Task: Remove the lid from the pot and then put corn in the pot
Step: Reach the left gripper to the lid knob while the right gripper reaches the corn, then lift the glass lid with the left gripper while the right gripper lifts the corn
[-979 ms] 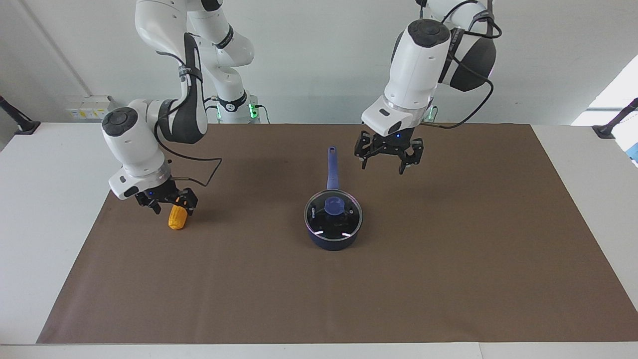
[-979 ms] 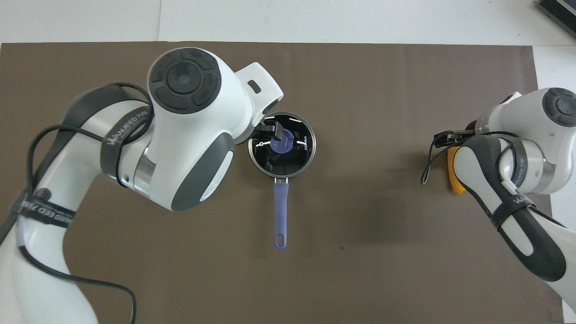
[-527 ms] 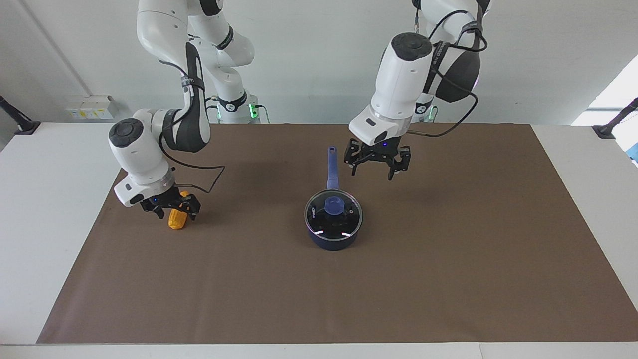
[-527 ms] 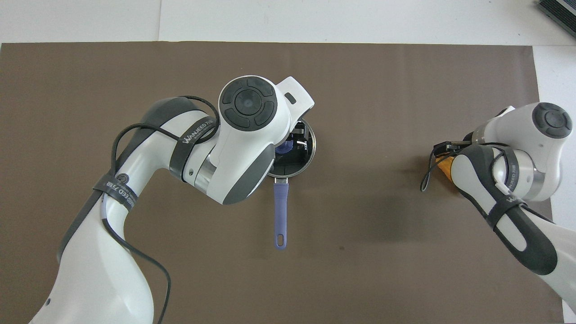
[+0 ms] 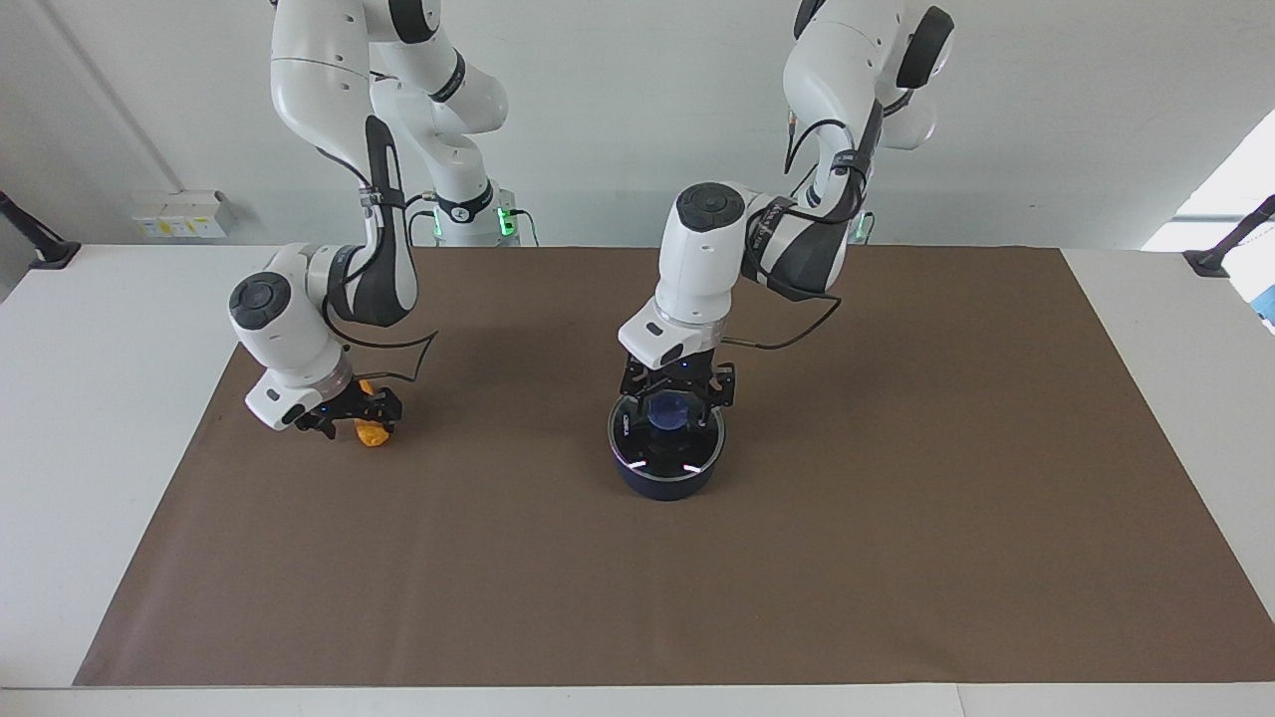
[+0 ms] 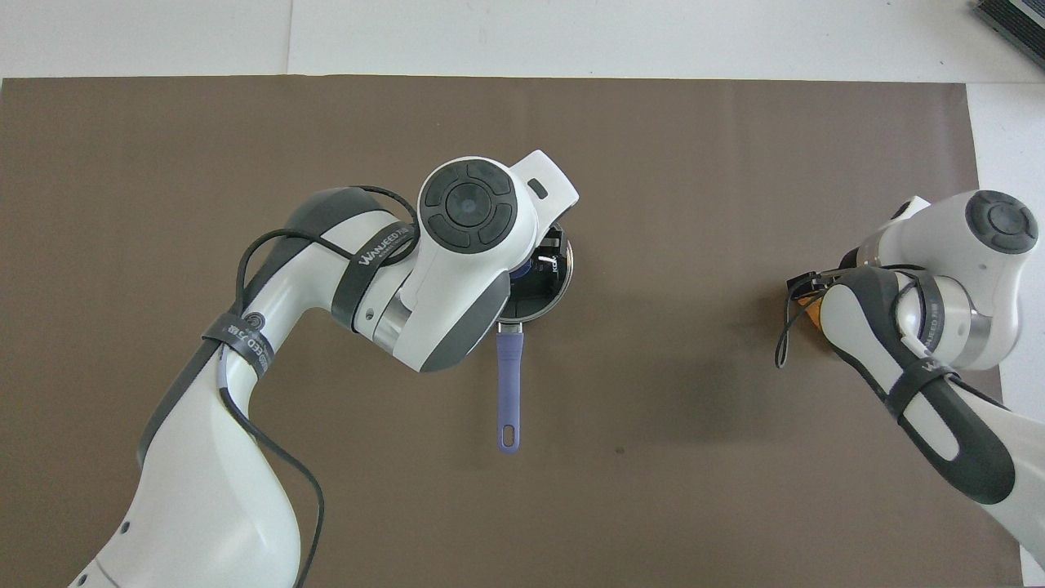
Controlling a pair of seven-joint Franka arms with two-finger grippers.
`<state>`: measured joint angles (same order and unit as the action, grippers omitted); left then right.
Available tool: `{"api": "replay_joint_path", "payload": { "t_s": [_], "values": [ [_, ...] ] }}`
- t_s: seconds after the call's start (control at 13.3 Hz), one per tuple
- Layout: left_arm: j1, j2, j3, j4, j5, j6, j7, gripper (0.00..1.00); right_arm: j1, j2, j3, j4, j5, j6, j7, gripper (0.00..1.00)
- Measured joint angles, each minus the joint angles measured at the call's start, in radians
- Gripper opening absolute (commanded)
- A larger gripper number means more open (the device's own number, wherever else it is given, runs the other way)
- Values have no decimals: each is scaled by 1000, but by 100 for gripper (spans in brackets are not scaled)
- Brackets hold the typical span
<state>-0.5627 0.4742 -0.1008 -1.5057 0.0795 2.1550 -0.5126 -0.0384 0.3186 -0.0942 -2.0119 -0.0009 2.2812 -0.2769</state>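
Only plain dark (image 6: 530, 296) can be seen through the glass lid (image 6: 546, 280). I should expect the pot to be empty when I lift the lid off.
The navy pot (image 5: 665, 478) stands mid-table with the glass lid (image 5: 652, 450) on it; its blue handle (image 6: 508, 384) points toward the robots. My left gripper (image 5: 677, 398) is low over the lid, open, with a finger on either side of the blue knob (image 5: 669, 410). In the overhead view the left arm hides most of the lid (image 6: 540, 292). The corn (image 5: 372, 435) lies on the mat toward the right arm's end. My right gripper (image 5: 356, 418) is down over the corn and covers most of it. Only a sliver of the corn (image 6: 809, 314) shows in the overhead view.
A brown mat (image 5: 896, 498) covers most of the white table (image 5: 110, 349). A black clamp (image 5: 40, 249) stands at one table end and another clamp (image 5: 1220, 254) at the other.
My left gripper came across and down from above the lid's left side to the lid's knob. My right gripper sank lower over the corn, so less of it shows.
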Motion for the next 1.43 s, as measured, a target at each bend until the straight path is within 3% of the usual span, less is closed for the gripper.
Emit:
{"api": "replay_joint_path", "payload": {
  "t_s": [0.15, 0.23, 0.38, 0.53, 0.75, 1.05, 1.43],
  "values": [
    [-2, 0, 0, -14, 0, 8, 15, 100, 1, -2, 1, 0, 0, -8, -1, 0],
    [-4, 0, 0, -20, 0, 8, 18, 91, 2, -3, 1, 0, 0, -8, -1, 0],
    [-9, -1, -1, -23, 1, 8, 20, 68, 5, -4, 1, 12, 0, -8, -1, 0],
    [-9, -2, 0, -23, 3, 7, 20, 29, 6, -6, 2, 58, 0, -32, 19, 0],
    [-9, -2, -1, -25, 44, 7, 21, 5, 32, -16, 11, 159, 0, -87, 147, 0],
    [-16, -16, -2, -25, 93, 2, 21, 3, 122, -31, 14, 231, 0, -120, 307, 0],
    [-19, -99, 3, -25, 93, -59, 26, 2, 197, -31, 16, 264, -1, -121, 395, 0]
  ]
}}
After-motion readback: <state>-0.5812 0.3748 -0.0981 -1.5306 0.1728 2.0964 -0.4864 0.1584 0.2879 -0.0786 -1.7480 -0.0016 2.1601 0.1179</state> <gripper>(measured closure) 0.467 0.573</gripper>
